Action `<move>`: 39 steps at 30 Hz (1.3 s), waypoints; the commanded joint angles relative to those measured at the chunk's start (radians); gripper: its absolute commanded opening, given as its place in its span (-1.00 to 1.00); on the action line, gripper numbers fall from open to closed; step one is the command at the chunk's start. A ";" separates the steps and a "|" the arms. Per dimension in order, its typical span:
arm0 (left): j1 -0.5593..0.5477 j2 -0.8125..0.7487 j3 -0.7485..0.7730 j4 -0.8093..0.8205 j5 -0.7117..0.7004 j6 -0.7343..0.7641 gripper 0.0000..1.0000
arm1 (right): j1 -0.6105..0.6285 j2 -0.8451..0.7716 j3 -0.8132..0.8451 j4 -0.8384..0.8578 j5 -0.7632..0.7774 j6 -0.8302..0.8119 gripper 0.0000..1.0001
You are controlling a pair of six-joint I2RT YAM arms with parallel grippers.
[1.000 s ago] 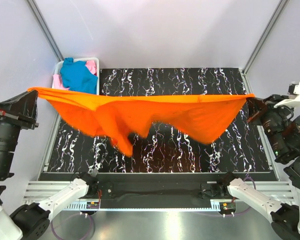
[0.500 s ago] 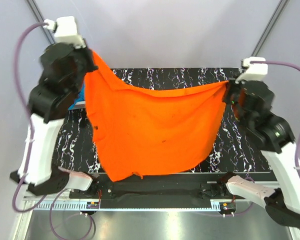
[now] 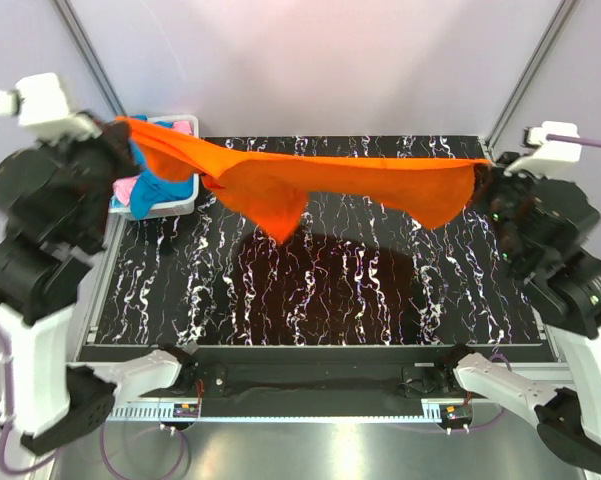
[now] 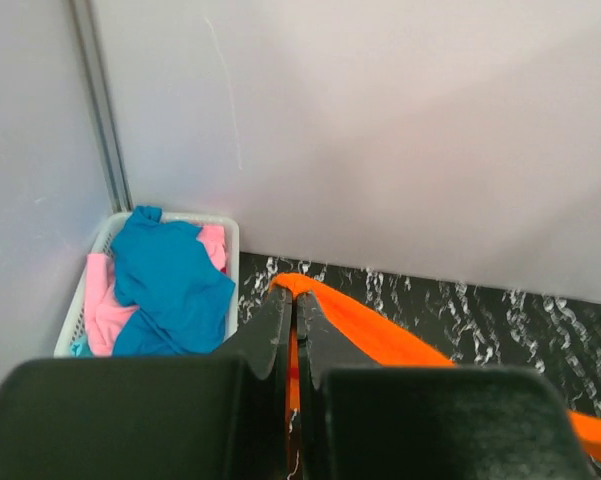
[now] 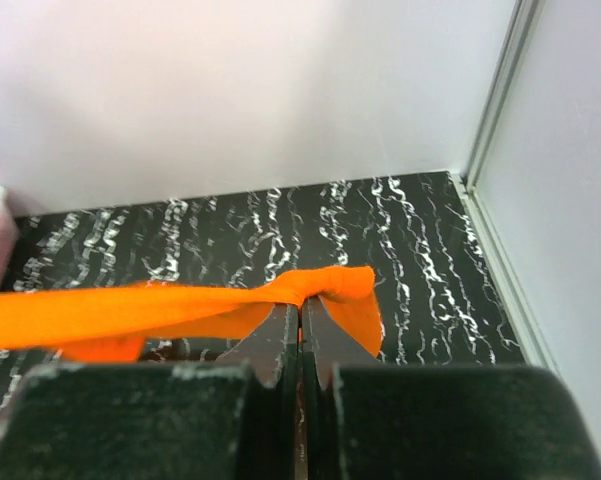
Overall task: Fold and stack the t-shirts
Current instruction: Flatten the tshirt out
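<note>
The orange t-shirt [image 3: 355, 175] hangs tight between my grippers, so next both my grippers should move outward and down and lay it on the black marbled table [image 3: 340, 230] before folding.
The orange t-shirt [image 3: 310, 185] hangs stretched in the air above the black marbled table, held at both ends. My left gripper [image 3: 120, 128] is shut on its left end near the basket; the cloth [image 4: 360, 325] runs out between the closed fingers [image 4: 272, 325]. My right gripper [image 3: 482, 172] is shut on the right end; the cloth [image 5: 130, 310] bunches over the closed fingers [image 5: 320, 325]. A fold of the shirt sags left of centre. The teal-blue t-shirt [image 3: 160, 190] and the pink t-shirt [image 3: 123, 188] lie crumpled in the white basket, as the left wrist view also shows [image 4: 170, 290].
The white plastic basket [image 3: 185, 122] stands at the table's back left corner. The black marbled table [image 3: 320, 300] lies under the shirt. Metal frame posts [image 3: 85, 50] rise at both back corners, and grey walls close the back and sides.
Both arms have moved: the shirt, hanging wide and flat half a second ago, is now pulled into a narrower band high over the back of the table, with the left end above the basket.
</note>
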 commanded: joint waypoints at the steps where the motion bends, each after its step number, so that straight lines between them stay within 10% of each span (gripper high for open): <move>1: 0.004 -0.091 -0.058 0.050 -0.047 0.009 -1.00 | -0.002 -0.054 0.023 -0.021 -0.027 0.021 -1.00; 13: 0.004 -0.147 -0.023 0.015 0.027 0.008 -1.00 | -0.002 -0.114 0.036 -0.040 -0.091 0.014 -1.00; 18: 0.004 0.069 0.128 0.018 -0.120 0.037 -1.00 | -0.002 -0.058 -0.076 0.146 0.032 -0.020 -1.00; 27: 0.081 0.704 0.313 -0.031 -0.153 -0.197 -1.00 | -0.319 0.384 -0.265 0.402 -0.140 0.205 -1.00; 39: 0.239 1.281 0.473 0.016 0.103 -0.386 -1.00 | -0.553 1.122 0.144 0.522 -0.461 0.245 -1.00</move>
